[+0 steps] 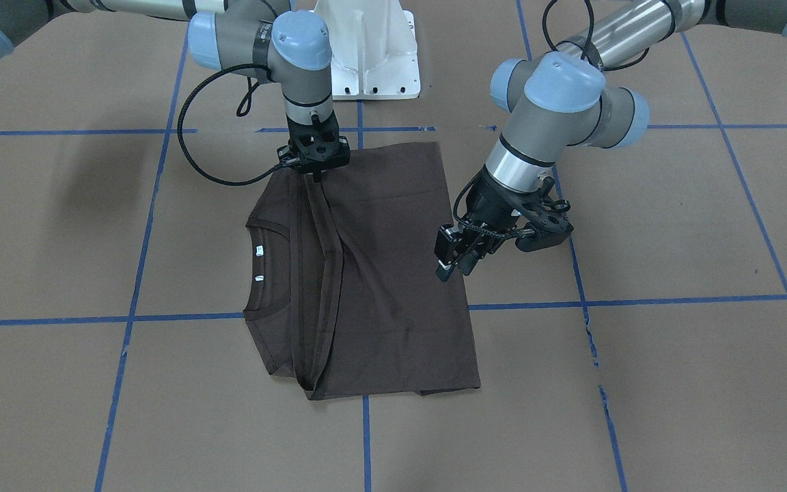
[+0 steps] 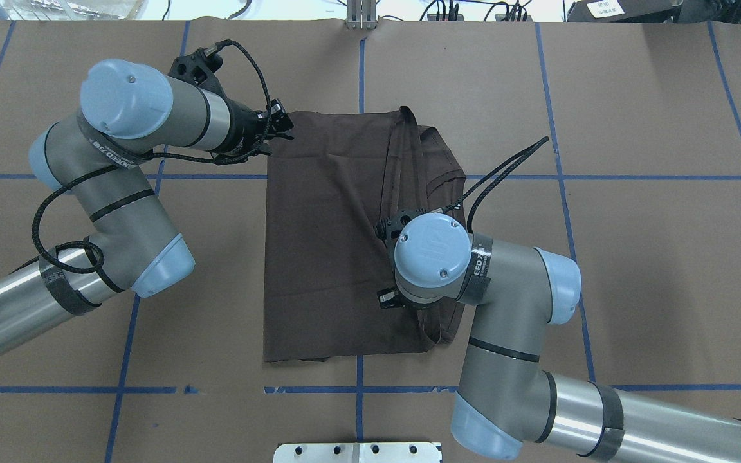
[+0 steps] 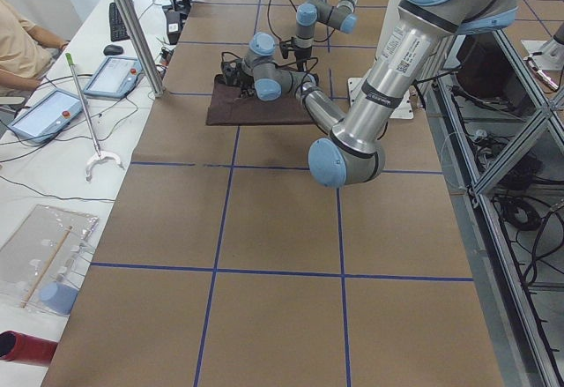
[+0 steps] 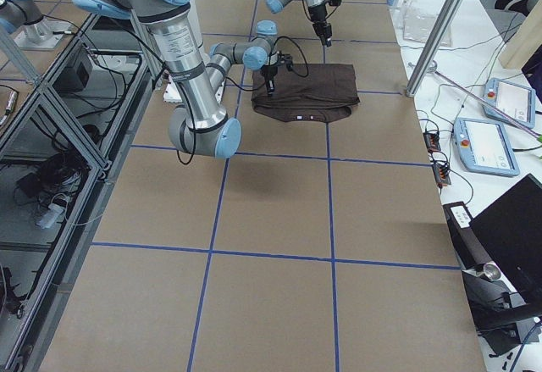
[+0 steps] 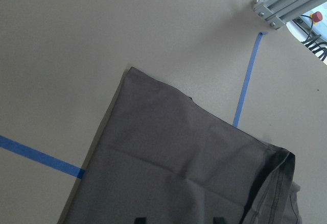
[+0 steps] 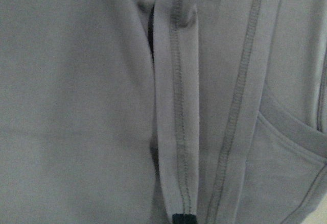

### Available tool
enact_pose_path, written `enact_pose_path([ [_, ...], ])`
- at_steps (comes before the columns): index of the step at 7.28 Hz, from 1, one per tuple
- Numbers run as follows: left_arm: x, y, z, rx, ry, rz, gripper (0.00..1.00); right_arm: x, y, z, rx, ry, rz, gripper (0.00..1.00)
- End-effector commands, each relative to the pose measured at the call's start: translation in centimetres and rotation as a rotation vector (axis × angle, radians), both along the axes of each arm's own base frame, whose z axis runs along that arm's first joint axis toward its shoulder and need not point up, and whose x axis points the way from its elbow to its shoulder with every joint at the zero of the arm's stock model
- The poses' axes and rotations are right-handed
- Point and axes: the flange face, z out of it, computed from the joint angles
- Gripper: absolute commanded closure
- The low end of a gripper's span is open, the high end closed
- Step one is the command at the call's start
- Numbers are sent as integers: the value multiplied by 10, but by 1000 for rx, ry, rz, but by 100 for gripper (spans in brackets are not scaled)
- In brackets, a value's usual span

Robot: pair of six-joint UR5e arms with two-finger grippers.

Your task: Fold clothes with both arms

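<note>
The robot's right gripper has hold of only the raised hemmed fold (image 1: pixel 326 220). It should let go, turn and pinch both layers at the pedestal-side corner before it pulls the T-shirt closer.
The dark brown T-shirt (image 1: pixel 393 273) lies partly folded on the brown table, collar and white neck tags (image 1: pixel 259 251) toward my right side. It also shows in the overhead view (image 2: pixel 325 244). My right gripper (image 1: pixel 315 179) points straight down and is shut on a hemmed fold of the T-shirt (image 6: pixel 173 132), which rises in a ridge to it; one fingertip (image 6: pixel 184 219) shows. In the overhead view its wrist hides it. My left gripper (image 1: pixel 453 268) is open and empty, hovering over the T-shirt's left edge near the far left corner (image 2: pixel 280 125). Its fingertips (image 5: pixel 140 220) stand apart above the cloth (image 5: pixel 179 173).
The white pedestal base (image 1: pixel 373 61) stands at the robot side. Blue tape lines (image 1: pixel 639 301) grid the table. A side table with tablets (image 3: pixel 115 74), a seated person (image 3: pixel 18 43) and a metal post (image 3: pixel 132 26) are past the far edge.
</note>
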Motion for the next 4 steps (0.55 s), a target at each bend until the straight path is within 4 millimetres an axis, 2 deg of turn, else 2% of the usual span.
enact_pose_path([
  [1, 0, 0, -1, -1, 2, -1, 47, 55, 9, 20, 12, 36, -44, 100],
  [2, 0, 0, -1, -1, 1, -2, 47, 35, 30, 25, 7, 55, -52, 100],
  [3, 0, 0, -1, 0, 1, -4, 47, 21, 42, 26, -14, 60, -13, 100],
  [4, -1, 0, -1, 0, 0, -5, 47, 17, 45, 23, -29, 55, 3, 100],
])
